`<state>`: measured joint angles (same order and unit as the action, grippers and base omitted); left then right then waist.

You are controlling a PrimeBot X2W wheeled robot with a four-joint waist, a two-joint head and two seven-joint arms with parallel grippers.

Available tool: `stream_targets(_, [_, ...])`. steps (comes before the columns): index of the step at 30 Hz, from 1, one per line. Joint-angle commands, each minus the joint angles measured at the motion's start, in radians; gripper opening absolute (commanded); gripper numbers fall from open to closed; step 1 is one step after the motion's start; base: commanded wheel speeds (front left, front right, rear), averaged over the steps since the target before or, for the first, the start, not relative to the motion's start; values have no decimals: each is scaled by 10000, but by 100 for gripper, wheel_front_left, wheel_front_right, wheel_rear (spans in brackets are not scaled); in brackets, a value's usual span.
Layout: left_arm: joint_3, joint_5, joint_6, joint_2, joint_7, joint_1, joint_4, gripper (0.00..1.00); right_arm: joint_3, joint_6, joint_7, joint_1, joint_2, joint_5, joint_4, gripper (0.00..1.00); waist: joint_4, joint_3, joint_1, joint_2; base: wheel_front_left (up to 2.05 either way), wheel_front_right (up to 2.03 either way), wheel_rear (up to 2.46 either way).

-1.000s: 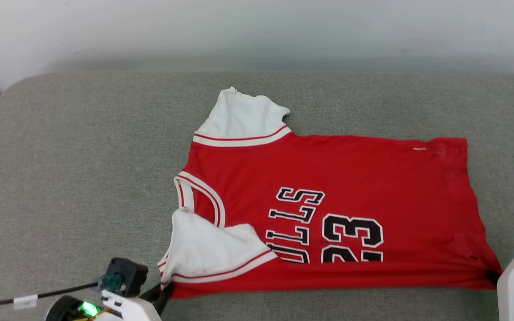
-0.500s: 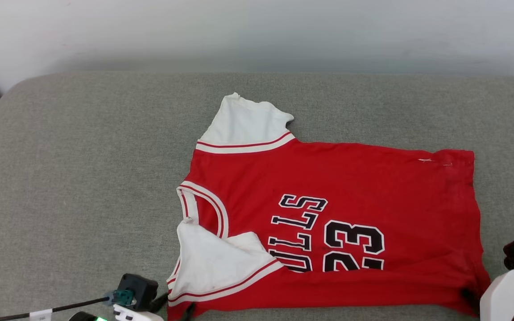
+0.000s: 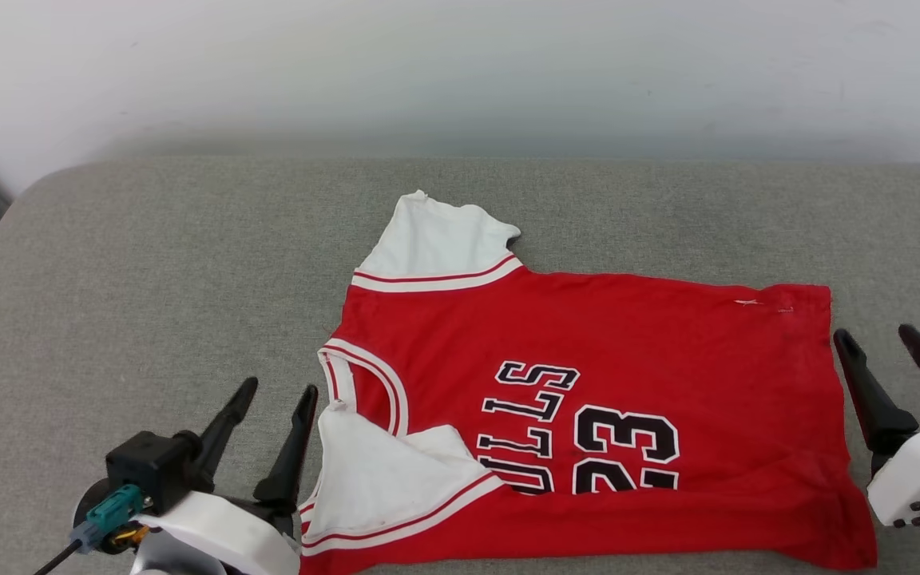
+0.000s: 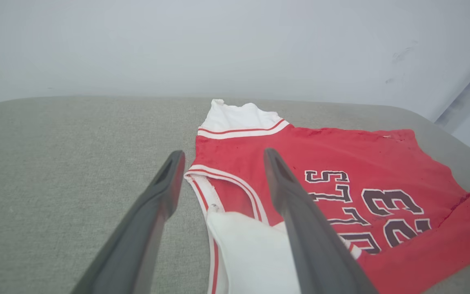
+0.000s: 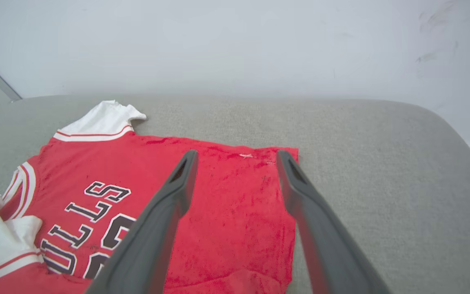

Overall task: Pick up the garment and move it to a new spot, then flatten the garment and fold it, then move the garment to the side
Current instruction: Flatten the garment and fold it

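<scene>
The garment's doubled near edge [image 3: 600, 526] is plain red, so the garment's far side [image 3: 620, 299] will cover most of the black lettering with plain red when I fold it over.
The garment [image 3: 612, 335], a red jersey with white sleeves and black lettering, lies flat on the grey cushion, collar to the left and hem to the right. Its near white sleeve [image 3: 380, 479] is folded over the chest, and the near edge is doubled over the lower lettering. My left gripper [image 3: 279, 391] stands open just left of the collar, holding nothing. Beside the hem on the right, my right gripper [image 3: 875, 335] is also open and empty. In the left wrist view the left gripper [image 4: 222, 157] frames the garment's [image 4: 341, 155] collar. The right wrist view has the right gripper [image 5: 237, 157] over the garment's [image 5: 137, 163] hem corner.
The grey cushion [image 3: 148, 263] spreads wide to the left of and behind the jersey, with a rounded far left corner. A pale wall [image 3: 460, 72] rises right behind it. A black cable [image 3: 69, 551] runs off my left wrist at the bottom left.
Both grippers went from shut on the garment's near edge to open, let go of it, and lifted clear with fingers pointing forward, towards the wall. The head camera shifted slightly.
</scene>
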<state>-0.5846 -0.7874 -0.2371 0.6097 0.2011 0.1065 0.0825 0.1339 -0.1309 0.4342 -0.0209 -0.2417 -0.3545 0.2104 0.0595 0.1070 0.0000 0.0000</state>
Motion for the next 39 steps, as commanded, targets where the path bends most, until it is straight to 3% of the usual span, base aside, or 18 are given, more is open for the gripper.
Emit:
stream_targets(1, [208,119,1,-49,268,-50,46,100,-57,3,-462,-138,152,132,187,100,-49,-39,0,0,0,0,0])
stream_targets(10, [1079,729,624,-254,639,143,479,100,32,3,-2305,188,1155,483,544,100,-333,90,0,0,0,0,0])
stream_targets(16, [1339,587,1352,362,-42,1431,616,100,-230,3,-2526,-112,1301,738,617,100,-770,816,0,0,0,0,0])
stream_targets(21, [1217,298,2177,1004,-1883,3441,309,100,-598,3,-2704,-531,1381,749,669,100,-1314,1722,0,0,0,0,0])
stream_targets(22, [1217,298,2177,1004,-1883,3441,309,100,-598,3,-2704,-531,1381,749,669,100,-1314,1722,0,0,0,0,0])
stream_targets(25, [991,-47,2690,1366,-3533,4676,-126,100,-786,3,-2934,-872,1450,736,615,100,-1705,2274,0,0,0,0,0])
stream_targets(31, [473,-552,3264,1631,-6564,7228,-1122,100,-1107,3,-3368,-1513,1568,723,314,100,-2380,3206,0,0,0,0,0])
stream_targets(36, [301,-1353,3350,1717,-9052,9032,-2467,100,-1492,3,-3748,-2023,1662,717,125,100,-2905,3860,0,0,0,0,0])
stream_targets(39, [302,-1554,2945,1803,-10305,9842,-3204,100,-1751,3,-3998,-2173,1705,685,4,100,-3188,4178,0,0,0,0,0])
